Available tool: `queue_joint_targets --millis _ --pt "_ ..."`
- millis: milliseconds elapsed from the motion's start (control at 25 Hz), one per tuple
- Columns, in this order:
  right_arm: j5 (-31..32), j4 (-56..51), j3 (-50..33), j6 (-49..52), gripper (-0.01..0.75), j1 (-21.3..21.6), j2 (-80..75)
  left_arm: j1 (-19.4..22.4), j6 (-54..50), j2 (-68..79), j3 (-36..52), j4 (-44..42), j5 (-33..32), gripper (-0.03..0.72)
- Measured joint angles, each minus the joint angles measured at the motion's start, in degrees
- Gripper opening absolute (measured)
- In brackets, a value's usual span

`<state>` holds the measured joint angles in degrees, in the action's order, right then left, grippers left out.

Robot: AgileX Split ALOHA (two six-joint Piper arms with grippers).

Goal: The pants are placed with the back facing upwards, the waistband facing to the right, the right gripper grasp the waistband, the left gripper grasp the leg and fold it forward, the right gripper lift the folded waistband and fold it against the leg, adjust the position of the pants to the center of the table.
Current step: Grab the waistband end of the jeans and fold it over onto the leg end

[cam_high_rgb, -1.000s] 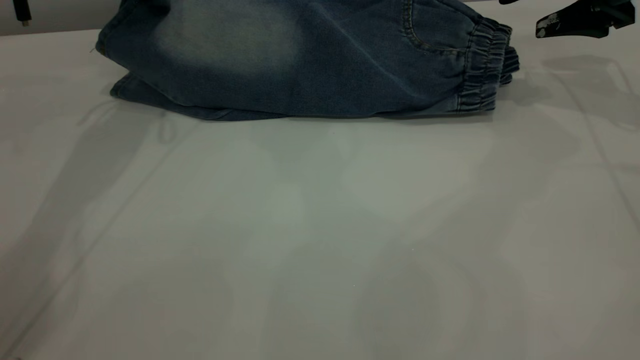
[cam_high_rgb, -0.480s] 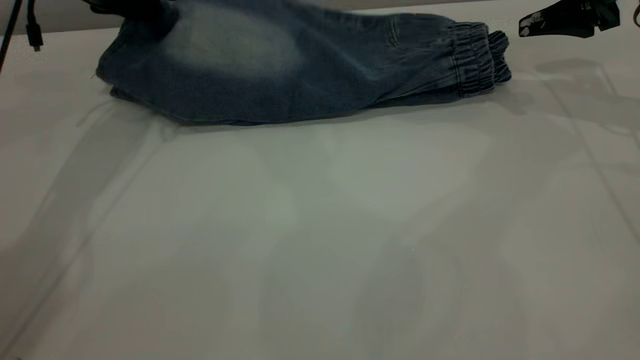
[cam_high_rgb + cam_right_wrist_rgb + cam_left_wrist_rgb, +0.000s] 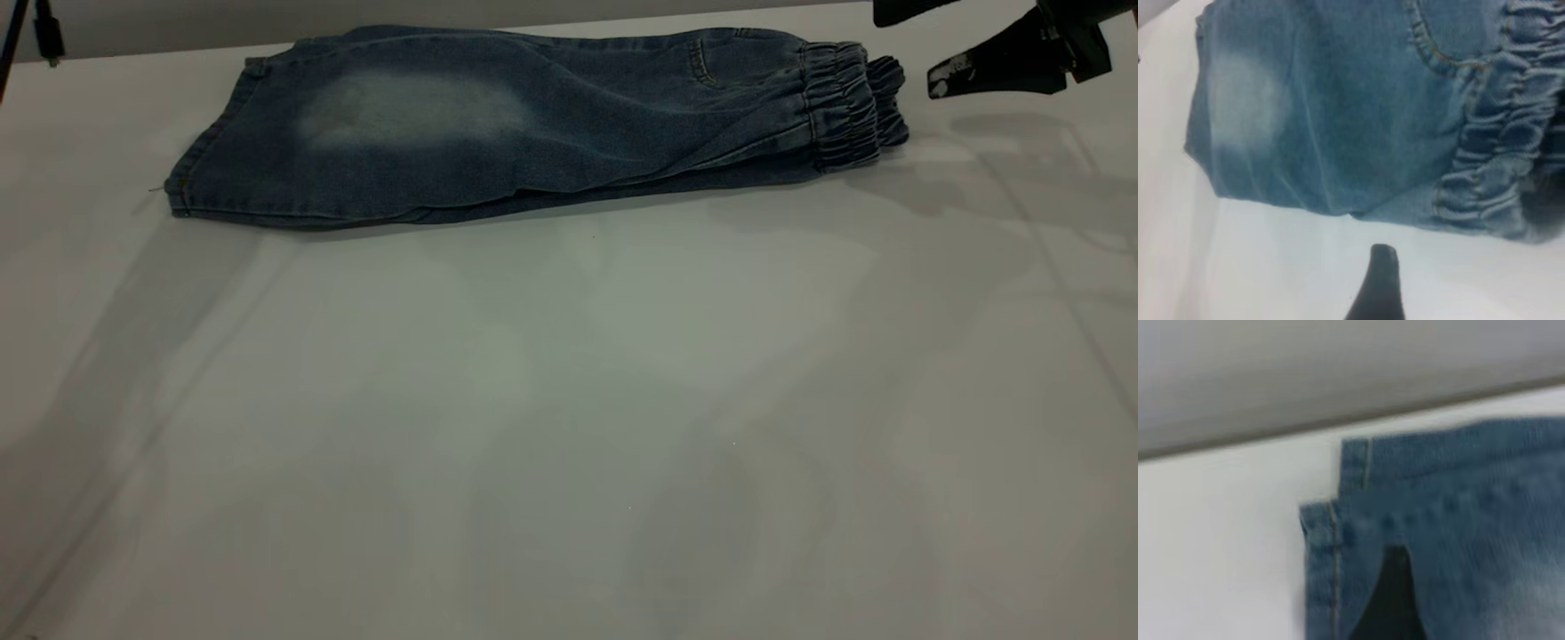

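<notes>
My gripper will make the pants (image 3: 523, 128) bend halfway down and leave their hems flat when it lifts the waistband, because soft creases (image 3: 693, 149) run below the waistband.
The pants (image 3: 533, 133), blue denim shorts, lie folded lengthwise at the far side of the table (image 3: 569, 400). Their gathered waistband (image 3: 840, 107) points right. The upper leg (image 3: 400, 116) has a pale faded patch and lies flat over the other, hems at the left. My right gripper (image 3: 905, 49) hovers open just right of the waistband, holding nothing; one of its fingers (image 3: 1378, 290) shows over bare table. The left gripper is outside the exterior view. In its wrist view one dark finger (image 3: 1388, 603) hangs above the denim near the leg hem (image 3: 1351, 520), with no cloth in it.
A black cable (image 3: 44, 36) hangs at the far left corner. A grey wall (image 3: 1305, 373) runs behind the table's far edge. Bare table stretches in front of the shorts to the near edge.
The raised leg end has been let go and now lies flat, hems spread to the left. The left gripper has drawn back out of the exterior view. The right gripper's fingers have stayed open.
</notes>
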<state>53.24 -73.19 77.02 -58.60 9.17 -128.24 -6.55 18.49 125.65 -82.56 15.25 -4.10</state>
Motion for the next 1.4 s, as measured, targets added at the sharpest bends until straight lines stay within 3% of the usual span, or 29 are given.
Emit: queue_joint_targets --millis 160,360,560,1400 --pt "-2.4 -0.2 1.2 0.0 0.57 0.1 -2.0 0.0 0.0 -0.1 0.1 0.0 -7.3 0.584" --pt "0.8 -0.7 4.6 1.2 0.57 0.1 -7.4 0.0 0.0 -0.2 0.1 -0.2 -12.1 0.584" --pt "2.5 -2.0 7.7 -0.1 0.57 0.1 -10.7 0.0 0.0 -0.2 0.1 -0.3 -12.6 0.585" --pt "-3.8 0.2 9.8 1.2 0.552 -3.7 -10.7 -2.3 0.1 -0.1 -8.5 -0.2 -19.5 0.587"
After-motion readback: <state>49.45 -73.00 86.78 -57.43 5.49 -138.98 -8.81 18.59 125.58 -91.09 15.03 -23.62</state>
